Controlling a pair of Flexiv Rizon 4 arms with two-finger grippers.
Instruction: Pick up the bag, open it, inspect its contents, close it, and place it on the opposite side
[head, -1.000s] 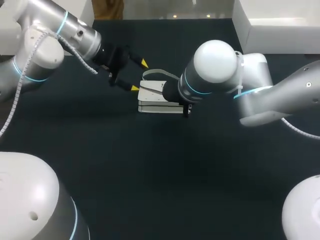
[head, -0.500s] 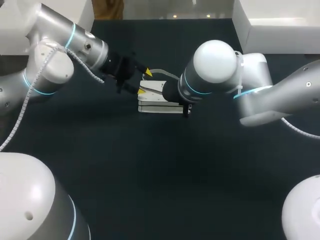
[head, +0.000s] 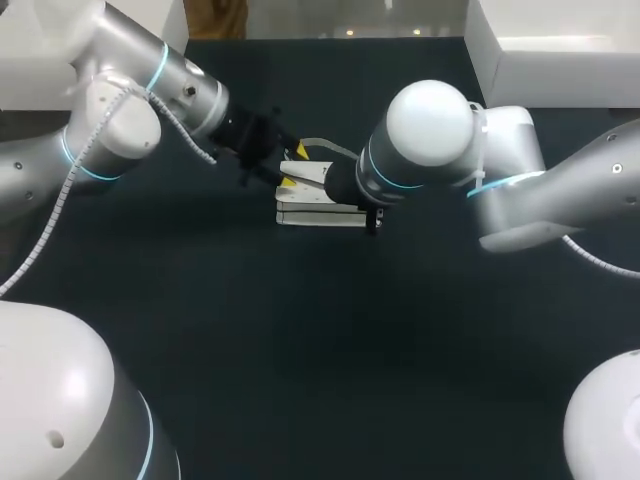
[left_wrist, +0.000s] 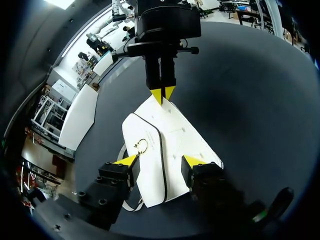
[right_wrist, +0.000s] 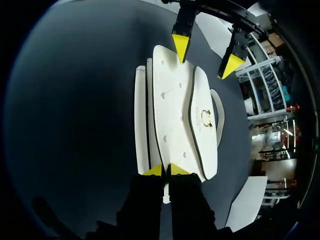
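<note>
The flap's dark edge (left_wrist: 162, 156) goes across the bag smooth and free of wrinkles, so I expect the flap to swing up as one stiff panel when the robot lifts it.
A white bag (head: 318, 203) with a dark-edged flap and a gold clasp (left_wrist: 141, 146) lies flat on the dark table, its strap (head: 322, 146) looping behind it. My left gripper (head: 293, 168) is at the bag's left end. Its fingers stand apart and straddle that end (left_wrist: 160, 161); from the right wrist view one fingertip (right_wrist: 180, 43) is over the bag's edge and the other (right_wrist: 231, 65) is off to the side, past the strap. My right gripper (right_wrist: 166, 170) is shut, its tips together on the bag's opposite edge (left_wrist: 163, 94). In the head view my right arm (head: 430, 140) hides it.
The dark table (head: 320, 340) stretches wide in front of the bag. A white box (head: 560, 60) stands at the back right corner. The two arms meet over the bag at the table's middle back.
My left arm has moved right onto the bag's left end, and its fingers have narrowed from wide open. The right arm and the bag have stayed still.
</note>
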